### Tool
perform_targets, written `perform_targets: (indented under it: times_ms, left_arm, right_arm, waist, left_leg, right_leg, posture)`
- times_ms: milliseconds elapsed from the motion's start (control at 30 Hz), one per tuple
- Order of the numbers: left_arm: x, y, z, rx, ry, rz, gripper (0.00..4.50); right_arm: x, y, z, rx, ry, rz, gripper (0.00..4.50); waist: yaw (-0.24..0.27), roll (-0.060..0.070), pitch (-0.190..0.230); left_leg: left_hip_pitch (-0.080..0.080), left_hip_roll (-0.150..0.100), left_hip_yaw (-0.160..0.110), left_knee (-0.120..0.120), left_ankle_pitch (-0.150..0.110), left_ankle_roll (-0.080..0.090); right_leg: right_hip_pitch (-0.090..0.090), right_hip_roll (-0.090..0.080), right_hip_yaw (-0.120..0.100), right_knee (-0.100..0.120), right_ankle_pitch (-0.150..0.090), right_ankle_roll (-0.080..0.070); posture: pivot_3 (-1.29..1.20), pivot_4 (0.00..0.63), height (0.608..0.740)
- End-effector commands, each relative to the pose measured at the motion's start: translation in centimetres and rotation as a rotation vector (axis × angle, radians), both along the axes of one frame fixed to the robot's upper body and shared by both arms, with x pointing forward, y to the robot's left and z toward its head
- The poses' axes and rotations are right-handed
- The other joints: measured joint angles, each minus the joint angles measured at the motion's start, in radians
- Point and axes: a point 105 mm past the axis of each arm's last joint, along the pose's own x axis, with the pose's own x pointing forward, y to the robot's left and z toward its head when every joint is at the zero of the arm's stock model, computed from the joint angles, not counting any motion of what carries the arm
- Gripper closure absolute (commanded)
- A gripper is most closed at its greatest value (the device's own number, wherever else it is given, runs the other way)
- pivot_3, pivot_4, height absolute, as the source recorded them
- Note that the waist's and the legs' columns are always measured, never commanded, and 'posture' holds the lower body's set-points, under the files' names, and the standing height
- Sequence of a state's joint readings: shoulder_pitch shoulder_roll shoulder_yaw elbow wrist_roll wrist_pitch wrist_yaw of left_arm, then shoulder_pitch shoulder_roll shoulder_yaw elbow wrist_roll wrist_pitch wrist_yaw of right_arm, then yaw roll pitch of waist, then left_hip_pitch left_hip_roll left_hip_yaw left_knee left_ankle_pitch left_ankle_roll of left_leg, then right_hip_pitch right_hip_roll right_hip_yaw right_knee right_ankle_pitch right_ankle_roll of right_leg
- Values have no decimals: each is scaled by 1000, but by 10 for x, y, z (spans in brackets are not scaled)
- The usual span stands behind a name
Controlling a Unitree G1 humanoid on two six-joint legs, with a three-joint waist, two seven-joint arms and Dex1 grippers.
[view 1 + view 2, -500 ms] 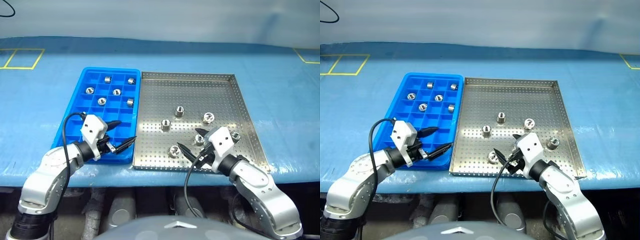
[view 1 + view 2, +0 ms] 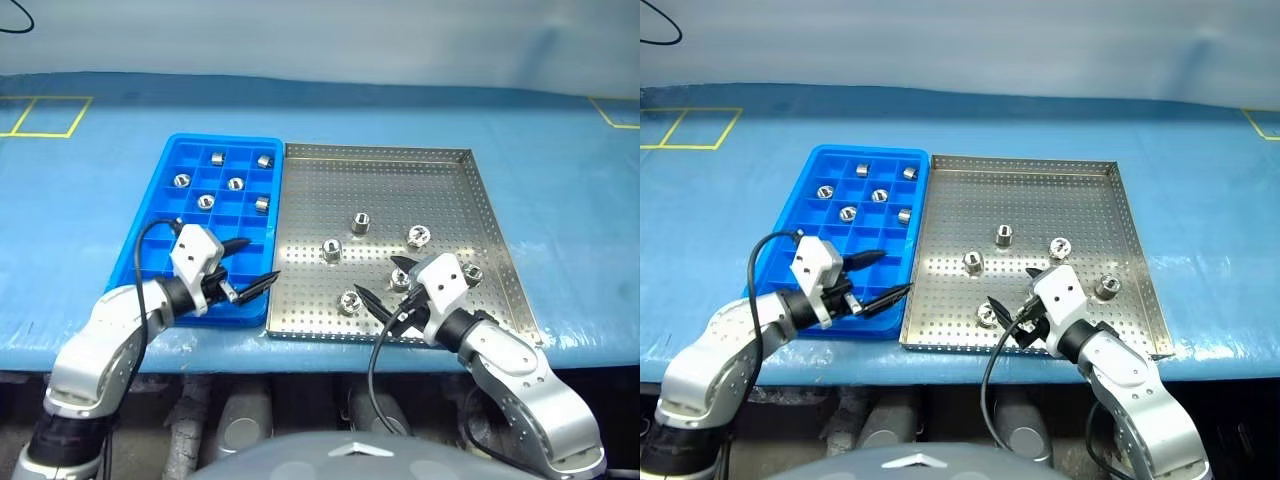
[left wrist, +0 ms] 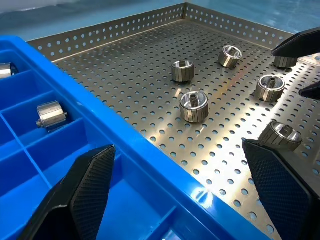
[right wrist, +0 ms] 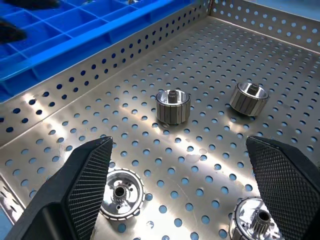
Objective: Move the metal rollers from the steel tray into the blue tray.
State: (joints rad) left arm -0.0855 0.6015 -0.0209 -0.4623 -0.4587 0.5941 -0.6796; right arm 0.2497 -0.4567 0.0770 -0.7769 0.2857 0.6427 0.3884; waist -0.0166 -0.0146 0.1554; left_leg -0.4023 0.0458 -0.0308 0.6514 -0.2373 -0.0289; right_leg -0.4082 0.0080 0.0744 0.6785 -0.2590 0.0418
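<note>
I carry on with my left gripper, fingers open, toward the roller nearest the blue tray, which has clear space around it, and close around its sides.
The blue tray lies on the left and holds several metal rollers in its far cells. Butted against its right side, the steel tray carries several more rollers on its perforated floor. My left gripper hangs open over the blue tray's near right corner, nothing between its fingers. My right gripper stands open low over the steel tray's near part, with rollers ahead of it and one beside its finger. In the left wrist view, rollers lie beyond the blue rim.
Both trays rest on a blue-covered table whose front edge runs just below the trays. Yellow tape marks sit at the far left and far right corners.
My left gripper has shifted slightly to the right, toward the steel tray. The right arm and the rollers have stayed put.
</note>
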Motion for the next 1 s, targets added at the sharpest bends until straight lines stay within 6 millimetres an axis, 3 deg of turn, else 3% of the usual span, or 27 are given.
perform_targets:
  times_ms: [33, 200, 433, 800, 900, 1000]
  left_arm:
    - [18, -17, 12, 30, -45, -71, 34]
    - [43, -43, 14, 113, -57, -180, 34]
    - [60, -81, 3, 275, -16, -408, 34]
    - [75, -84, -27, 443, 75, -458, 34]
    - [74, -82, -35, 471, 100, -461, 636]
    - [71, -82, -38, 463, 120, -475, 1598]
  right_arm:
    - [-2, 3, 15, 18, -62, -1, 0]
    - [-5, 1, 15, 22, -61, -25, 0]
    - [-5, 0, 16, 30, -69, -54, 0]
    - [-7, 0, 16, 42, -75, -86, 0]
    - [-6, -1, 16, 40, -78, -91, 0]
    - [-6, -1, 16, 39, -81, -93, 0]
  waist:
    - [-7, 0, 0]
    - [-24, 0, 0]
    - [-39, 0, 0]
    - [-65, 0, 0]
    - [-65, 0, 0]
    - [-65, 0, 0]
  left_leg:
    - [0, 0, 1, 0, 0, 0]
    - [-1, -1, 2, 0, 0, 1]
    - [-3, -1, 0, 0, -1, 1]
    - [-6, 0, 0, 0, -1, 1]
    - [-7, 0, 0, 1, -1, 2]
    - [-8, 0, 0, 2, -1, 2]
  right_leg:
    - [0, 0, 1, 0, 0, 0]
    - [0, 0, 2, -1, 4, 6]
    - [-2, 1, 2, -1, 4, 7]
    - [-5, 1, 2, -1, 4, 7]
    - [-5, 1, 2, -1, 4, 7]
    - [-5, 1, 1, -1, 4, 8]
  posture:
    - [-44, 150, 740]
    - [-59, 150, 740]
    - [-87, 150, 740]
    - [-120, 150, 740]
    - [-122, 150, 740]
    - [-120, 150, 740]
